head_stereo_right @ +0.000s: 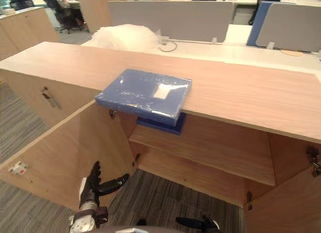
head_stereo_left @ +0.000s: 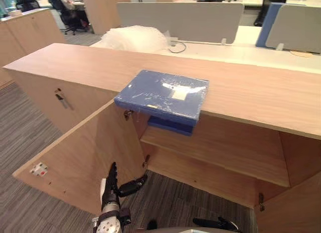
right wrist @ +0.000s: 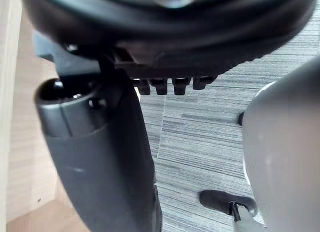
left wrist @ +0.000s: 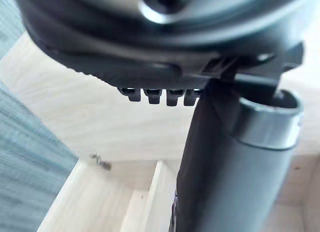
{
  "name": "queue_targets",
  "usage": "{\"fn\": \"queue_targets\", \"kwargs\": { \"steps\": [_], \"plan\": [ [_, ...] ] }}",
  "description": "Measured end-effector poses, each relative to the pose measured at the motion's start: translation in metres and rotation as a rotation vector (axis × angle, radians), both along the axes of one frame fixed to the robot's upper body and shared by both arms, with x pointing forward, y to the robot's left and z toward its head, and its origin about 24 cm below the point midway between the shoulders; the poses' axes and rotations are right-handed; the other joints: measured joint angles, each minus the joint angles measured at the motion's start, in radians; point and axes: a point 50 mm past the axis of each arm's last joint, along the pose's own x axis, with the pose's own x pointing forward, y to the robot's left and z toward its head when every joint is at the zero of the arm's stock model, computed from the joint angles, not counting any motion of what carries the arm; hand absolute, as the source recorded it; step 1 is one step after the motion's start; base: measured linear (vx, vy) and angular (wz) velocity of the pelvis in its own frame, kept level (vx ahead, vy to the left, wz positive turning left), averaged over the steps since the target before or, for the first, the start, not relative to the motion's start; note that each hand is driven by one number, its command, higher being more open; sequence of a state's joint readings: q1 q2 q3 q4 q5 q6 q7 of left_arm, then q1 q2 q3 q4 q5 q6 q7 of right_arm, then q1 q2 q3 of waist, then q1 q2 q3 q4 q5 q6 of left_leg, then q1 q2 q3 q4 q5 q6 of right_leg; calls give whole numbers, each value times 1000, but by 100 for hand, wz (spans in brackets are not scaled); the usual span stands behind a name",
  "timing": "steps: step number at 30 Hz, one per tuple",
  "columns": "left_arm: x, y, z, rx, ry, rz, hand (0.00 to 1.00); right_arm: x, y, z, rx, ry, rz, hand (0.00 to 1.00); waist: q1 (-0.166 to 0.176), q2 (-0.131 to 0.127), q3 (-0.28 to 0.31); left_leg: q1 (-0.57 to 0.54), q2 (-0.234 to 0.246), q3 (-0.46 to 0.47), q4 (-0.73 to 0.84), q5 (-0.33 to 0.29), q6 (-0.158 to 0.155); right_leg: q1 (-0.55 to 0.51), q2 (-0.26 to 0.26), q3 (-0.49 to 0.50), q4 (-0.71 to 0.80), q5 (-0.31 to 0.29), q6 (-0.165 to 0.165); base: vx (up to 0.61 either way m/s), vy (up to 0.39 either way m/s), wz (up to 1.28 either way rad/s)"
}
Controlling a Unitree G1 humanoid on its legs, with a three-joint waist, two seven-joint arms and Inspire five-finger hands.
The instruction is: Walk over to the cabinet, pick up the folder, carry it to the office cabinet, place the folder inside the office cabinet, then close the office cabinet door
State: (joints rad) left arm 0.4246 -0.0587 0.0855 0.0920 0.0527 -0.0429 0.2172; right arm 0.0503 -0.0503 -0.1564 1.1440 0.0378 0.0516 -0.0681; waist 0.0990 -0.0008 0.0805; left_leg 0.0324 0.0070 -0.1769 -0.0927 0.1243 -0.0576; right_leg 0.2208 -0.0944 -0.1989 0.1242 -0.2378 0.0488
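Note:
I expect the darker blue piece [head_stereo_left: 170, 126] to stay behind when I lift the wrapped blue folder, because that piece lies on the shelf [head_stereo_left: 170, 141] below the overhang.
A blue folder [head_stereo_left: 163, 96] wrapped in clear film lies flat on the wooden cabinet top [head_stereo_left: 261, 92], its near edge overhanging the front. A darker blue piece [head_stereo_left: 170, 125] shows just under that overhang. Below it the cabinet stands open, with a second blue folder on the shelf [head_stereo_left: 220, 152] inside. Its left door [head_stereo_left: 75, 157] swings out toward me and its right door [head_stereo_left: 296, 208] shows at the lower right. My left hand [head_stereo_left: 111, 193] is low in front of the left door, open, fingers straight and thumb out. My right hand [head_stereo_left: 214, 223] is low near the floor, open, holding nothing.
A heap of clear plastic wrap [head_stereo_left: 135, 38] lies on the white desk behind the cabinet, before grey partitions [head_stereo_left: 180, 19]. A neighbouring cabinet door has a key in its lock [head_stereo_left: 61, 98]. Office chairs [head_stereo_left: 70, 12] stand far left. Grey carpet [head_stereo_left: 30, 142] lies before the cabinet.

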Motion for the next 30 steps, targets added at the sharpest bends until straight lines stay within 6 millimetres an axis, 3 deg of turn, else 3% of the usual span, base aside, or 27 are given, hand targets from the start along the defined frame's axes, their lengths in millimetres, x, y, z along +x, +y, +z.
{"fn": "queue_targets", "kwargs": {
  "steps": [8, 13, 18, 24, 30],
  "plan": [
    [5, 21, 34, 301, -97, 152, 100, -1, 7, -1, -31, 12, 36, 100, 13, -26, -8, -16, -6, -23, 2, 6, -4, 2, 2, -20, -12, 1, 4, 5, 6, 10],
    [29, -2, 88, 503, -342, 80, 100, -1, 9, -2, -44, 24, 87, 100, 12, -31, -19, -34, 1, -16, 6, 9, -8, -10, 9, -9, -31, 19, 7, 37, 5, -5],
    [45, -17, 131, 739, -551, -37, 100, 0, 3, -2, -67, 35, 126, 100, 1, 3, -49, -40, 16, 25, 6, 8, -8, -35, 16, 41, -35, 38, 6, -13, 15, -24],
    [54, -13, 143, 922, -604, -98, 100, -1, -3, -2, -77, 39, 131, 100, -9, 24, -62, -37, 29, 34, 5, 8, -9, -41, 31, 59, -35, 43, -1, -55, -12, -9],
    [62, 4, 147, 1141, -592, -161, 100, 2, -5, 0, -87, 24, 171, 100, -6, 35, -63, -33, 36, 36, 4, 9, -11, -39, 40, 64, -36, 44, -2, -7, -5, -1]
  ]
}}
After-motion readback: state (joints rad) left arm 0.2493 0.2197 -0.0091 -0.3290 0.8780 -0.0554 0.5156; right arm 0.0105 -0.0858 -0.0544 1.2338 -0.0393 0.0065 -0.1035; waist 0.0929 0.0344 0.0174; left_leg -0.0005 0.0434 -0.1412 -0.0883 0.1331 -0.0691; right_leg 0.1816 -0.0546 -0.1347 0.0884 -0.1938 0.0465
